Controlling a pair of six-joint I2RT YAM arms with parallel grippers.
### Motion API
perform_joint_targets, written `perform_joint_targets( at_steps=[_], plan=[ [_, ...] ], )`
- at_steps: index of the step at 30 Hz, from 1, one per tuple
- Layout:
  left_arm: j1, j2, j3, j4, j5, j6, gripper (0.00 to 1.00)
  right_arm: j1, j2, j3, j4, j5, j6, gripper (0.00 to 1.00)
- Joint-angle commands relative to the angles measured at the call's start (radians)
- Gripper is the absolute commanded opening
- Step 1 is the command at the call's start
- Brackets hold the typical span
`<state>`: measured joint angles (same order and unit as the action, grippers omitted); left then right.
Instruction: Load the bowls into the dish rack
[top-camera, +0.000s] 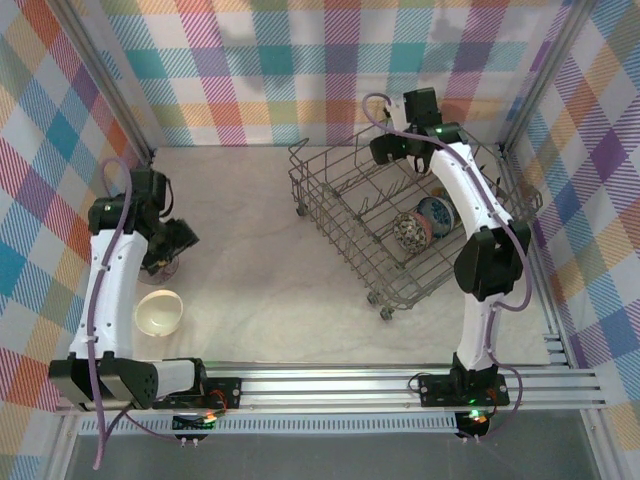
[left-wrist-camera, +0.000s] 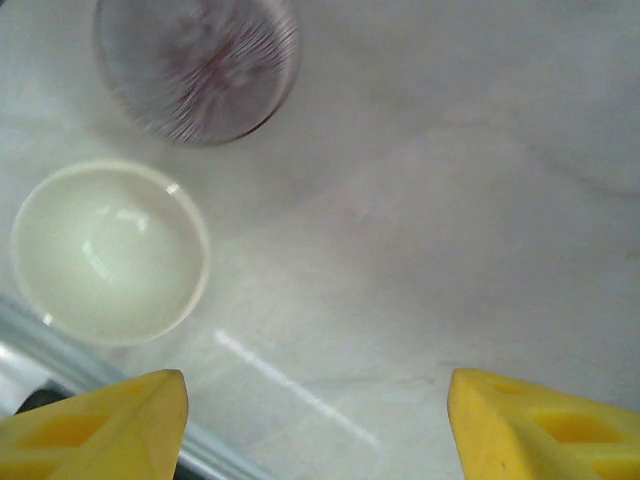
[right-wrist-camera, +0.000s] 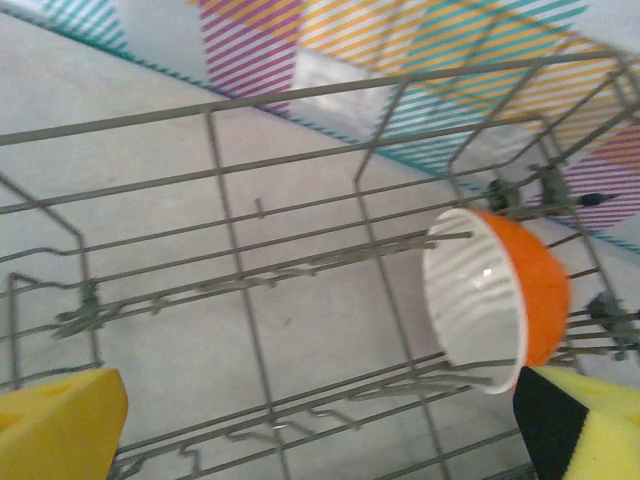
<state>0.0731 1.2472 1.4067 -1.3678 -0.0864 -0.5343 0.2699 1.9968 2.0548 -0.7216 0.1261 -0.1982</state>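
The white bowl (top-camera: 159, 313) is far from the robot's right gripper at the dish rack, so next the left gripper grips its rim (top-camera: 182, 312) and passes the bowl over.
My left gripper (top-camera: 173, 243) hangs open over the table's left side, nothing between its yellow fingers (left-wrist-camera: 100, 425). A brown-striped bowl (left-wrist-camera: 197, 65) and a plain white bowl (left-wrist-camera: 108, 250) sit upright on the table just beyond the fingertips; from above, the white bowl (top-camera: 158, 312) lies nearer the front. The grey wire dish rack (top-camera: 330, 215) stands centre-right and holds a brown-patterned bowl (top-camera: 410, 232) and a blue-and-white bowl (top-camera: 437, 213). My right gripper (top-camera: 388, 150) is open above the rack's far end. An orange bowl (right-wrist-camera: 505, 295) rests on its side among the tines, close to the right finger (right-wrist-camera: 590, 430).
Checked fabric walls (top-camera: 300, 70) close in the back and both sides. A metal rail (top-camera: 350, 385) runs along the near edge with both arm bases on it. Bare white tabletop (top-camera: 250, 250) lies between the loose bowls and the rack.
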Motion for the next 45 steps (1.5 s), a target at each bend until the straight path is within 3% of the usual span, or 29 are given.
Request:
perform_joint_targets(
  at_steps=[1,7,11,17,20,32,45],
  plan=[
    [0.069,-0.024,-0.105,-0.064,0.05,0.018,0.69,0.006,-0.071,-0.053,0.087,-0.126,0.049,0.99],
    [0.071,0.005,-0.237,-0.034,0.034,0.034,0.68,0.006,-0.097,-0.114,0.13,-0.2,0.067,1.0],
    [0.078,0.034,-0.292,0.023,-0.019,0.064,0.66,0.006,-0.127,-0.157,0.149,-0.202,0.059,1.0],
    [0.08,0.144,-0.38,0.145,0.0,0.105,0.6,0.006,-0.155,-0.183,0.154,-0.18,0.044,1.0],
    [0.088,0.175,-0.404,0.172,-0.001,0.109,0.53,0.006,-0.168,-0.194,0.157,-0.169,0.039,1.0],
    [0.094,0.241,-0.456,0.215,-0.006,0.086,0.51,0.006,-0.172,-0.204,0.164,-0.167,0.054,1.0],
    [0.097,0.291,-0.469,0.229,0.011,0.088,0.25,0.006,-0.173,-0.216,0.174,-0.175,0.079,1.0]
  ],
)
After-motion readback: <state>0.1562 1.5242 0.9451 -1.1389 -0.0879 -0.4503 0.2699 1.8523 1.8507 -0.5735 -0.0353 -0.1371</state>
